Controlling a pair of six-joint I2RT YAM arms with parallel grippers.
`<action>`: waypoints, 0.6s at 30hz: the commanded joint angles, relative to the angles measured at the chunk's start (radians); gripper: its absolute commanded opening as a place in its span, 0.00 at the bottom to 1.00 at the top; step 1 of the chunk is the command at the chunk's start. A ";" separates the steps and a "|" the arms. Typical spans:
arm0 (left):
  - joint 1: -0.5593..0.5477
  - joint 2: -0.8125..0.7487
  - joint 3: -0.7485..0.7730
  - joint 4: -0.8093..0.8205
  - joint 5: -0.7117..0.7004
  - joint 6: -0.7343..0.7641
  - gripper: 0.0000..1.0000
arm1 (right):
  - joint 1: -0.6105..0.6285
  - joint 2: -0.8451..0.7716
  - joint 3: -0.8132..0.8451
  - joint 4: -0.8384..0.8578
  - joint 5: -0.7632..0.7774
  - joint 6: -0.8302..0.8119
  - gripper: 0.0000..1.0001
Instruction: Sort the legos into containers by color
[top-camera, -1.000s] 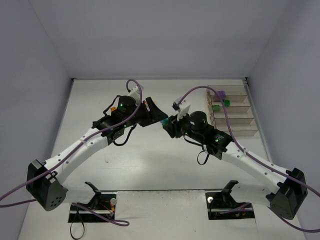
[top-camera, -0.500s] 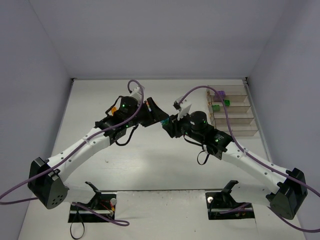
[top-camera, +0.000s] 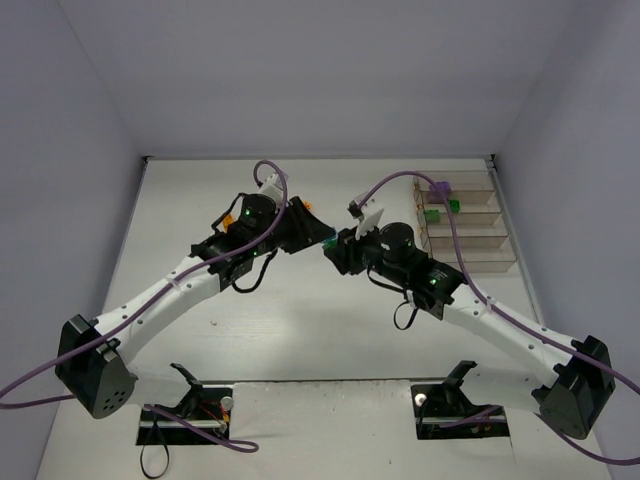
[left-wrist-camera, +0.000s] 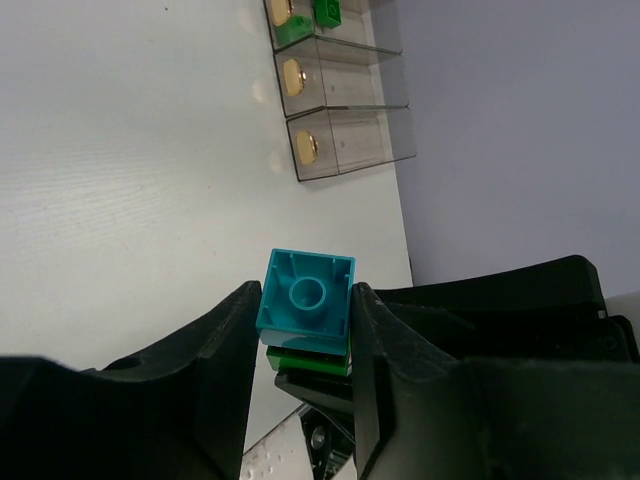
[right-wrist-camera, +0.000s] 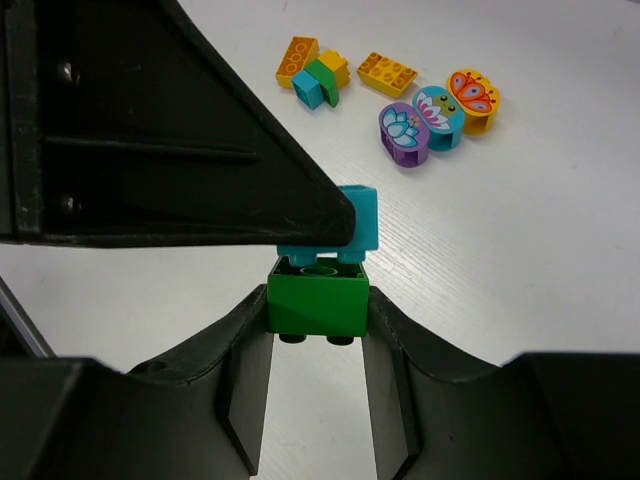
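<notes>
I can see that the teal brick's studs (right-wrist-camera: 322, 257) stick out of the green brick, so I should keep moving it away with my right gripper until it is over the container with green bricks (top-camera: 442, 213).
My two grippers meet above the table's middle. My left gripper (left-wrist-camera: 305, 315) is shut on a teal brick (left-wrist-camera: 307, 297), also seen in the right wrist view (right-wrist-camera: 355, 220). My right gripper (right-wrist-camera: 318, 310) is shut on a green brick (right-wrist-camera: 317, 303) that is still partly plugged onto the teal one; it shows under the teal brick in the left wrist view (left-wrist-camera: 312, 359). In the top view the pair (top-camera: 329, 243) sits between both grippers. The row of clear containers (top-camera: 462, 222) stands at the far right; green bricks (top-camera: 433, 214) and a purple one (top-camera: 438, 190) lie in them.
Loose bricks lie on the table in the right wrist view: an orange, teal and green cluster (right-wrist-camera: 312, 72), an orange plate (right-wrist-camera: 386, 73), and rounded purple (right-wrist-camera: 404, 133), teal (right-wrist-camera: 437, 108) and orange (right-wrist-camera: 473, 95) pieces. The left arm hides most of them in the top view, but orange bits still show. Walls close three sides.
The left arm has shifted a little forward and to the right; the two grippers stay together on the joined bricks. The right arm has barely moved.
</notes>
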 joint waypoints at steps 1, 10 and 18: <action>-0.006 -0.043 0.000 0.073 -0.050 0.005 0.10 | 0.007 -0.001 -0.024 0.098 0.008 0.007 0.00; 0.025 -0.033 0.033 0.043 -0.077 0.046 0.05 | -0.022 -0.015 -0.092 0.065 0.093 -0.006 0.00; 0.120 -0.139 -0.019 -0.101 -0.104 0.183 0.05 | -0.383 0.188 0.128 -0.069 0.151 0.088 0.00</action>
